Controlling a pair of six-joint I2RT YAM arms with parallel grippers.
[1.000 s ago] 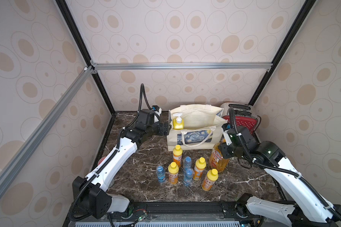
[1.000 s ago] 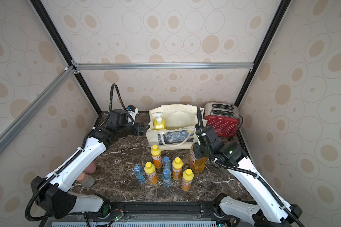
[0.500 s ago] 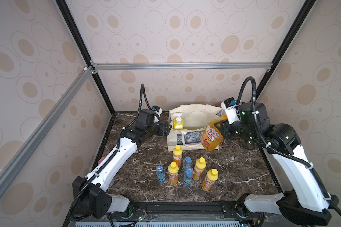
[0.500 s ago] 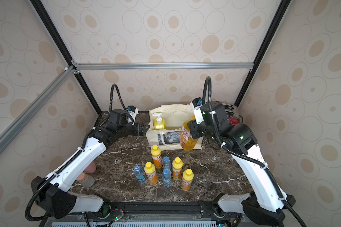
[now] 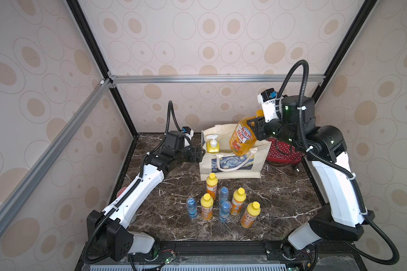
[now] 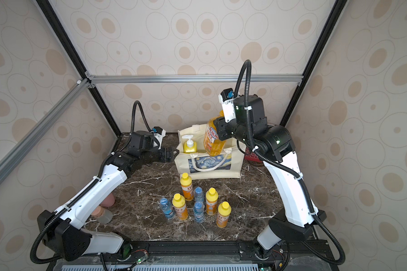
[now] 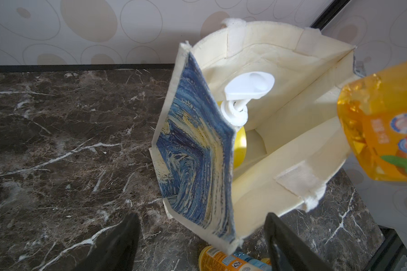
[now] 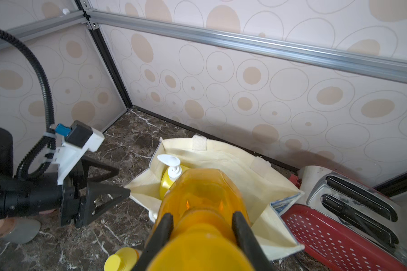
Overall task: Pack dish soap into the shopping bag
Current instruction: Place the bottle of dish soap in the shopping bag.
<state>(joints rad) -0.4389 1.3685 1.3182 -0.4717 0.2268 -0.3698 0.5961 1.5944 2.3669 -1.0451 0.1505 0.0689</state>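
The amber bottle [image 5: 242, 140] hangs bottom first over the bag's free half [image 5: 257, 145], so my right gripper keeps lowering it until it stands next to the yellow dish soap bottle.
The cream shopping bag [image 5: 230, 164] with its blue print stands open at the back of the table. A yellow dish soap bottle with a white pump [image 5: 213, 146] stands inside it. My right gripper [image 8: 201, 218] is shut on the neck of the amber dish soap bottle [image 8: 202, 194], which hangs tilted over the bag's mouth [image 6: 213, 138]. My left gripper [image 7: 201, 218] is open at the bag's left end, with the printed side panel's edge [image 7: 197, 152] between its fingers. Several small orange yellow-capped bottles [image 5: 212, 186] stand in front of the bag.
Small blue-capped water bottles [image 5: 192, 208] stand among the orange ones. A red white-dotted toaster [image 5: 282, 150] sits right of the bag, close under my right arm. Pinkish cups [image 6: 107, 201] lie by the left wall beneath my left arm.
My right arm has lifted the amber bottle from the table in front of the bag's right end up over the bag's opening. The left arm has stayed at the bag's left end.
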